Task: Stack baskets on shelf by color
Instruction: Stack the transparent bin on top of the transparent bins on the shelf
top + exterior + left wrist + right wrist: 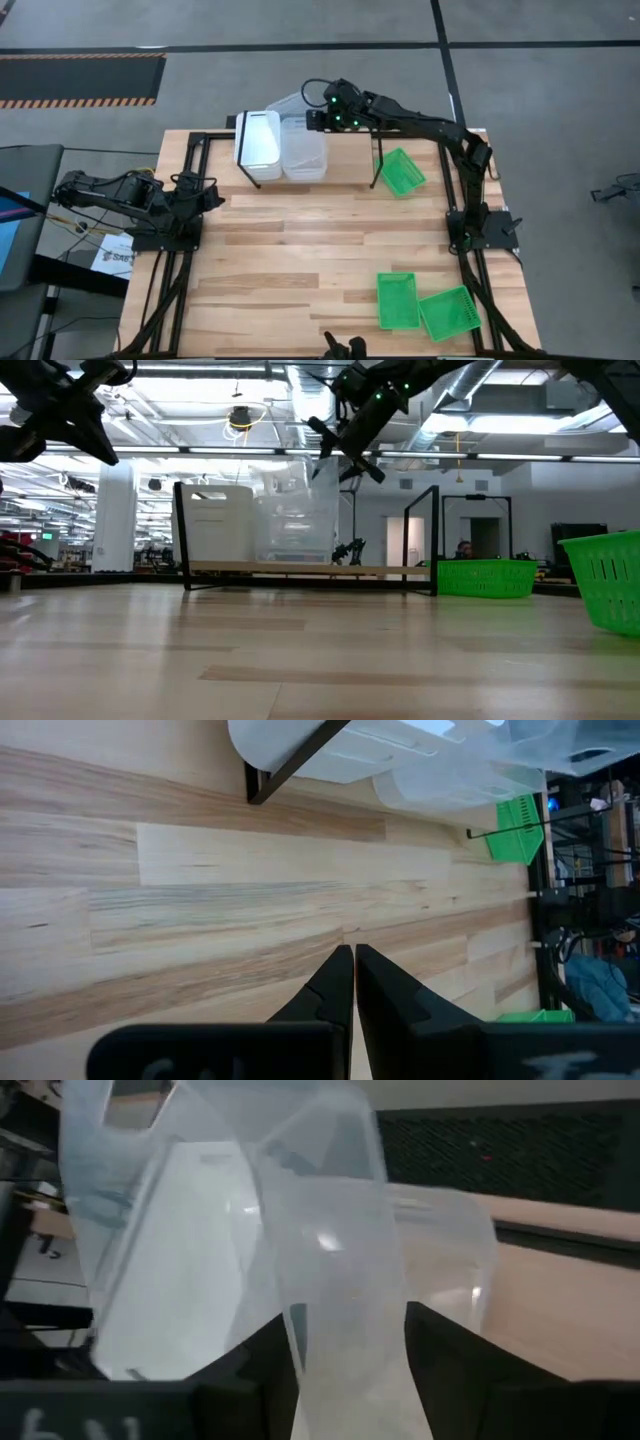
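The upper clear basket sits at a slant past the lower clear basket's far end. Next, my right gripper grabs the upper basket's side and pulls it into line.
My right gripper hovers over the far shelf, closing on a clear basket that is tilted above the shelf. Under it, a second clear basket stands on the shelf board beside a white basket. One green basket sits on the table at the shelf's right end. Two more green baskets lie near the table's near right corner. My left gripper waits shut at the table's left side, holding nothing. My right gripper is closing on the upper clear basket at one wall, which passes between the two fingers, coming at it from the table's right. The basket is tilted and lifted above the clear basket on the shelf; whether the two touch, I cannot tell.
The black frame of the arm mounts runs along the table's left and right sides. Bare wooden tabletop lies between the shelf and the near green baskets. The shelf's right part holds no basket.
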